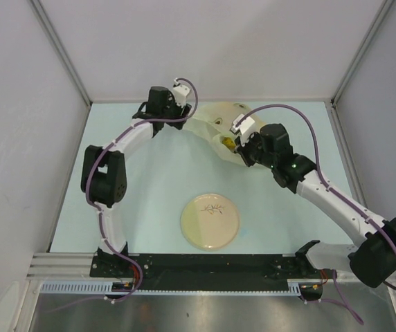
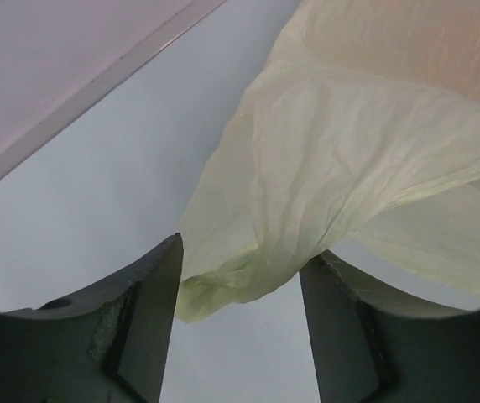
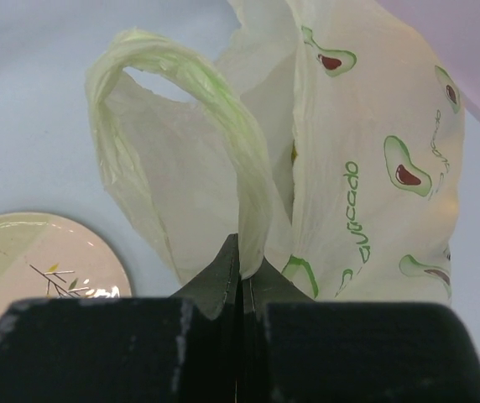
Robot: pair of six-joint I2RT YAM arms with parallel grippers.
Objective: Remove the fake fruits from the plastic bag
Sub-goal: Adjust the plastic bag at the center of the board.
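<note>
Next, I close my left gripper on the bag's twisted corner [image 2: 261,273] and pull it back to widen the bag's opening, which shows only a patch of yellow fruit [image 1: 228,143].
The plastic bag [image 1: 214,119] lies crumpled at the back of the table, pale yellow-cream with avocado prints [image 3: 366,168]. My right gripper [image 3: 242,252] is shut on the bag's looped handle [image 3: 181,75], pinching the thin film between its fingertips; in the top view it sits at the bag's near right side [image 1: 238,148]. My left gripper [image 2: 248,250] is open at the bag's left end [image 1: 188,115], with a twisted corner of the bag [image 2: 223,290] between its fingers. A yellow patch of fake fruit [image 1: 227,143] shows through the bag; the rest is hidden inside.
A round beige plate [image 1: 210,221] with a twig drawing lies near the table's front middle, also at the lower left of the right wrist view [image 3: 22,252]. Grey enclosure walls with metal posts [image 1: 59,48] border the table at the back and sides.
</note>
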